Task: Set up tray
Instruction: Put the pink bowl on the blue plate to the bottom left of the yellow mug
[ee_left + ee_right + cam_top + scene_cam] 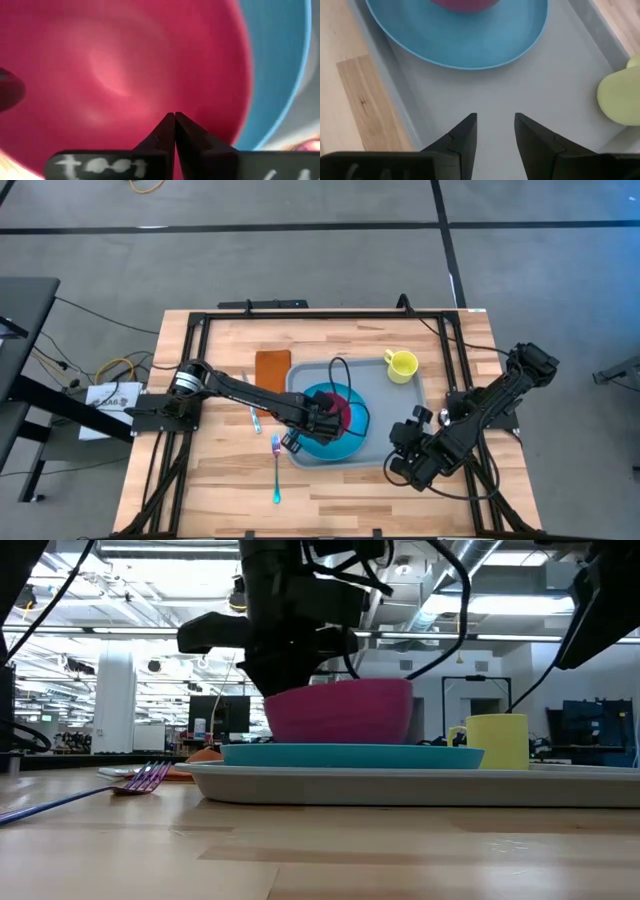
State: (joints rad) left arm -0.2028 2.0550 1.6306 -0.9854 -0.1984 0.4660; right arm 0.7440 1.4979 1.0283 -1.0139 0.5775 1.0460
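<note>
The magenta bowl (340,713) is off the centre of the blue plate, so my left gripper should gently push the bowl from inside to the plate's middle (351,756) before it lifts away.
The pale grey tray (390,415) lies mid-table. A round blue plate (318,446) rests on its floor, and a magenta bowl (340,712) stands upright on the plate. A yellow mug (401,365) stands in the tray's far right corner. My left gripper (175,116) is shut and points steeply down into the bowl's hollow (115,75). My right gripper (495,120) hangs open above the tray's bare floor (530,95), near the tray's near right part, with nothing between its fingers. My left gripper's shut fingertips (169,122) point down into the bowl, inside its rim on the side toward the table's left. I cannot tell whether they touch the bowl's inner wall.
An orange-brown napkin (271,370) lies flat left of the tray's far corner. A purple-and-blue fork (277,470) lies on the wood left of the tray's near corner, and another small utensil (254,418) lies under my left arm. A black frame runs along the table's edges.
</note>
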